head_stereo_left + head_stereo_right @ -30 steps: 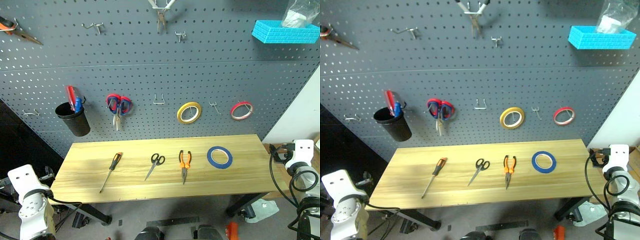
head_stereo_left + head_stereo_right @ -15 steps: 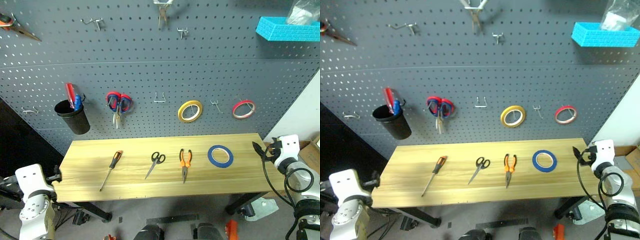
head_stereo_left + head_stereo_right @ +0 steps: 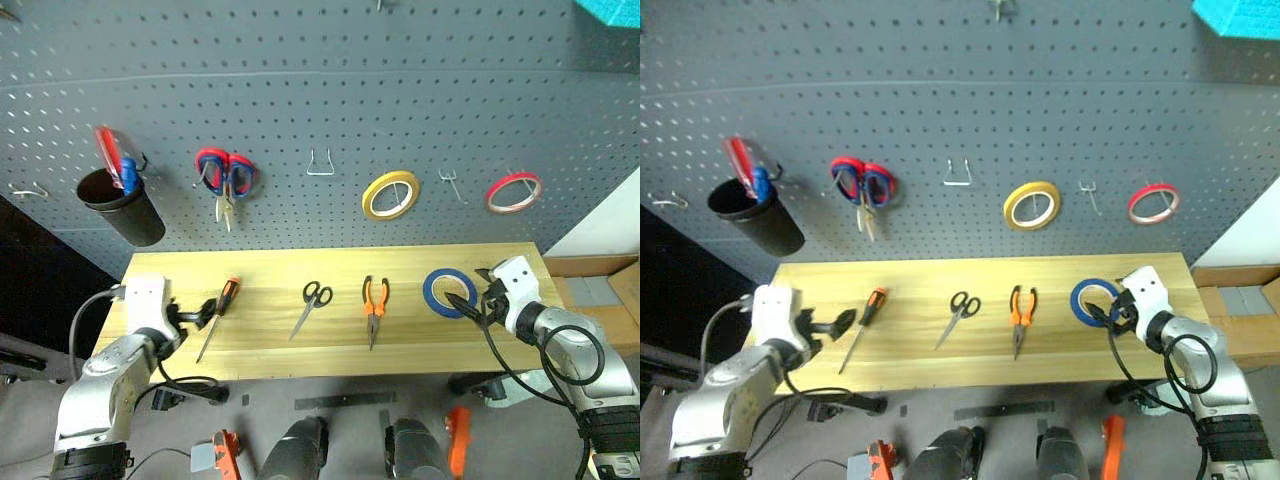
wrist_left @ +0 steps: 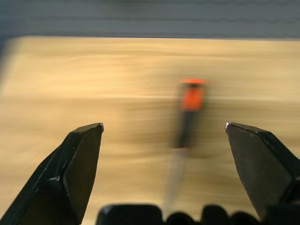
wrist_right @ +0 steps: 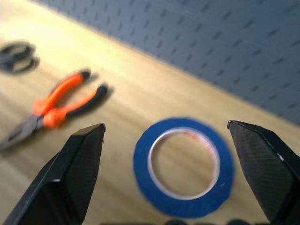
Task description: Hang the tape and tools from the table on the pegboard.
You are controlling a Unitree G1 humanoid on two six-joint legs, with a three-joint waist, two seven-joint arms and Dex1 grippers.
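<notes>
The blue tape (image 3: 430, 292) is lying flat, clear of the pliers, so my right gripper keeps going down until one finger is inside the tape's hole (image 3: 450, 289) and one is outside.
On the light wood table (image 3: 270, 283) lie, left to right, a screwdriver (image 3: 220, 315), black scissors (image 3: 312, 303), orange-and-black pliers (image 3: 374, 305) and the blue tape (image 3: 440, 285). My left gripper (image 4: 164, 126) is open, just left of the screwdriver (image 4: 190, 110) and pointing at it, apart from it. At the tape's right edge my right gripper (image 5: 166, 125) is also open, and the tape (image 5: 140, 166) lies flat between and beyond its fingers. Neither gripper holds anything. Behind the table rises the dark grey pegboard (image 3: 300, 90).
On the pegboard hang a black cup (image 3: 120, 205) with red and blue tools, red-and-blue scissors (image 3: 225, 175), a yellow roll (image 3: 390, 193) and a red roll (image 3: 512, 190). Bare hooks (image 3: 320, 165) sit between them. A cardboard box (image 3: 590, 285) lies right of the table.
The camera has tilted down. Both arms swung inward over the table: the left gripper toward the screwdriver, the right toward the blue tape. The things on the table have not moved.
</notes>
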